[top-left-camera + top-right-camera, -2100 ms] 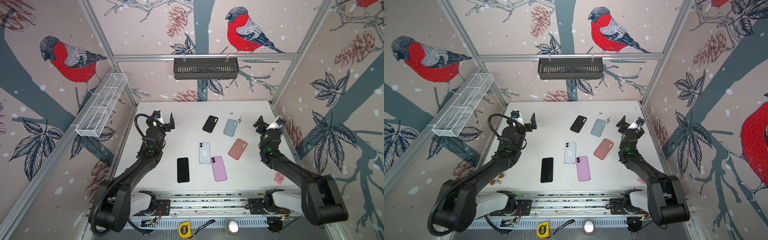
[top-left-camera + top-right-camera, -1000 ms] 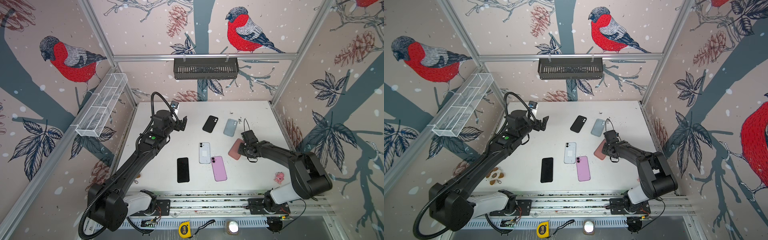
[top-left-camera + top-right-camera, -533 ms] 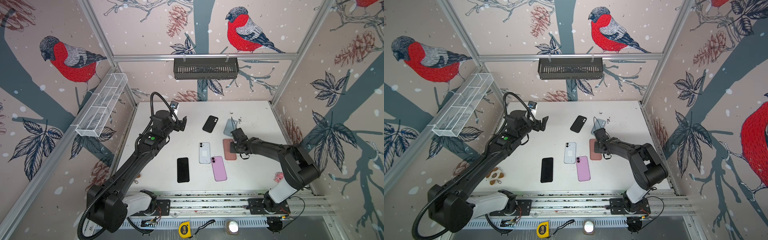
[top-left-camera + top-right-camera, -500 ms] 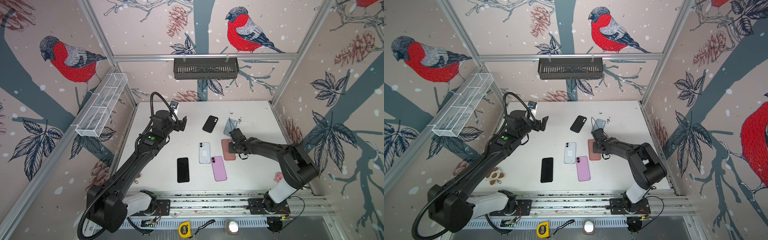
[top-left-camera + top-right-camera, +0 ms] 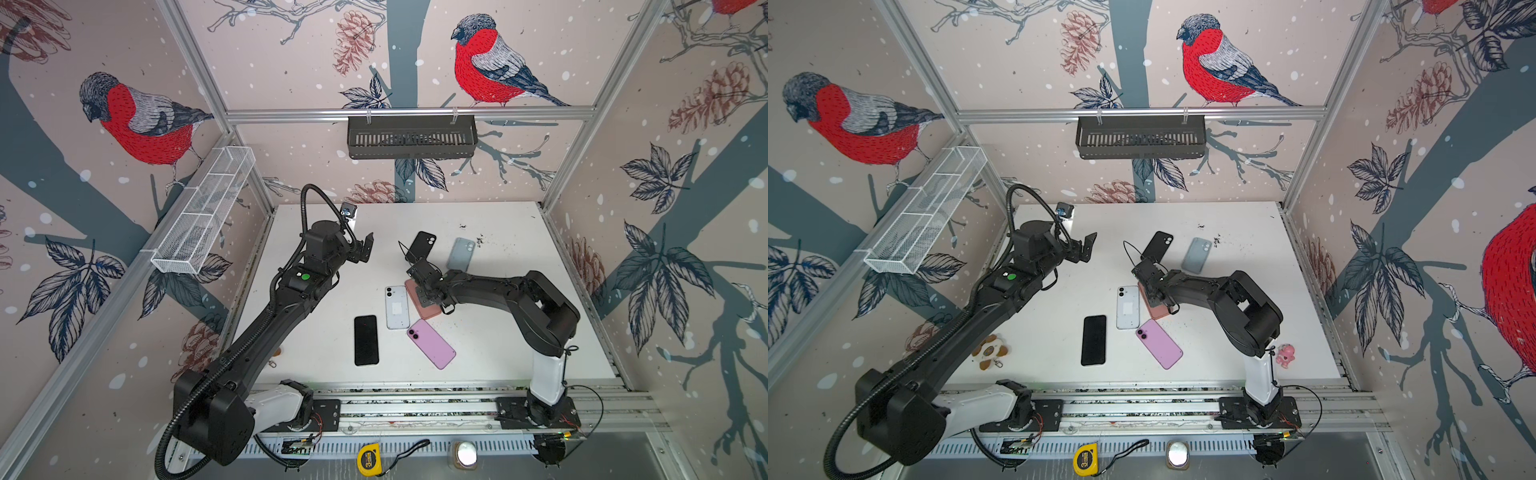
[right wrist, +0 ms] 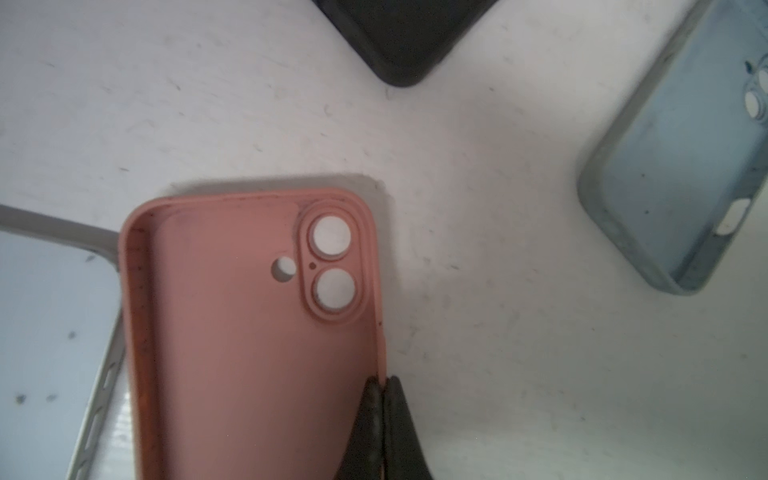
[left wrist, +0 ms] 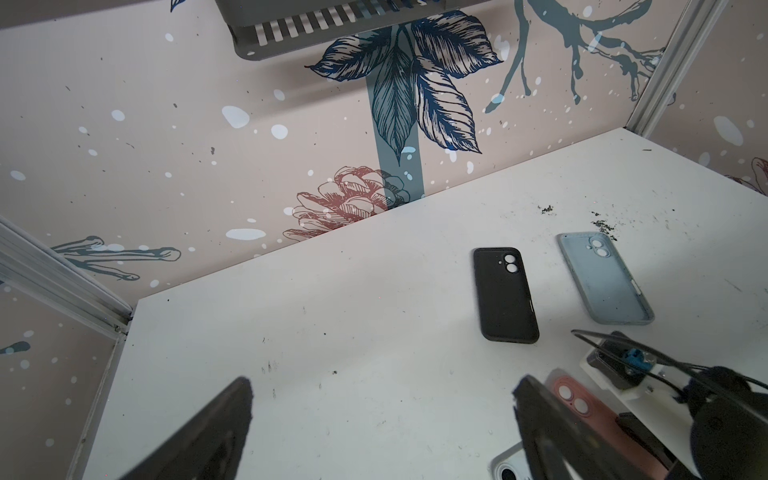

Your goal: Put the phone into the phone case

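Observation:
The pink case's thin side [image 6: 381, 344] facing open space [image 6: 496, 352] is in my right gripper, so I keep pulling until the case comes clear of the white phone, and then let go.
A salmon-pink phone case [image 5: 430, 309] [image 5: 1156, 311] lies open side up mid-table, its left edge against a white phone [image 5: 397, 307] [image 5: 1128, 307]. My right gripper [image 6: 384, 380] [image 5: 430, 295] is shut on the pink case's [image 6: 249, 332] thin side wall, low over the table. A lilac phone [image 5: 431, 344] and a black phone [image 5: 366, 340] lie nearer the front. My left gripper [image 7: 382, 390] [image 5: 360, 249] hangs open and empty above the back-left of the table.
A black case [image 5: 421, 245] [image 7: 505, 295] and a grey-blue case [image 5: 461, 253] [image 6: 681, 166] lie behind the right gripper. A black basket [image 5: 411, 137] hangs on the back wall, a white wire basket [image 5: 203, 216] on the left wall. A pink toy [image 5: 1285, 355] sits front right.
My right gripper has shut on the pink case's side wall and dragged it left, up against the white phone. The left arm has moved a little sideways.

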Robot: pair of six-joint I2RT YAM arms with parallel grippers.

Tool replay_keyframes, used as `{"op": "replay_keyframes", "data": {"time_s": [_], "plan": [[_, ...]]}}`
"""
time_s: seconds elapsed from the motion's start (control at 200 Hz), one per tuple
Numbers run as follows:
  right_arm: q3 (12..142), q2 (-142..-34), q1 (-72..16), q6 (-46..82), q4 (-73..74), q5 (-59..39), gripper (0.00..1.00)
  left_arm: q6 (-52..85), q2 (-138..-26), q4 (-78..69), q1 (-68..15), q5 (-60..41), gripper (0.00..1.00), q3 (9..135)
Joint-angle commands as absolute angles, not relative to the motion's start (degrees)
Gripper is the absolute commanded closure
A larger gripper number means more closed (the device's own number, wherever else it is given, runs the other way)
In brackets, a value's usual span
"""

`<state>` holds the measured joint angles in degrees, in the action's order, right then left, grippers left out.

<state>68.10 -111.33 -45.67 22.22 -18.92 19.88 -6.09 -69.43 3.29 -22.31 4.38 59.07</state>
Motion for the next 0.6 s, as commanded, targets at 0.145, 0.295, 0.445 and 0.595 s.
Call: {"op": "replay_keyframes", "data": {"time_s": [0.145, 0.295, 0.445, 0.595], "plan": [[69.54, -110.51, -44.04, 14.23, -25.45, 23.76, 0.93, -6.86, -69.50, 2.94, -22.41, 4.24, 0.02, 59.10], [67.12, -108.90, -44.19, 9.00, -25.67, 29.59, 0.91, -6.88, -69.43, 2.90, -22.41, 4.05, 0.02, 59.11], [64.26, -106.12, -44.21, 7.20, -23.99, 29.21, 0.82, -6.97, -69.52, 2.91, -22.41, 4.13, 0.02, 59.14], [65.36, -103.92, -44.56, 8.79, -25.68, 27.86, 0.54, -7.03, -69.78, 2.95, -22.42, 4.39, 0.02, 58.96]]}}
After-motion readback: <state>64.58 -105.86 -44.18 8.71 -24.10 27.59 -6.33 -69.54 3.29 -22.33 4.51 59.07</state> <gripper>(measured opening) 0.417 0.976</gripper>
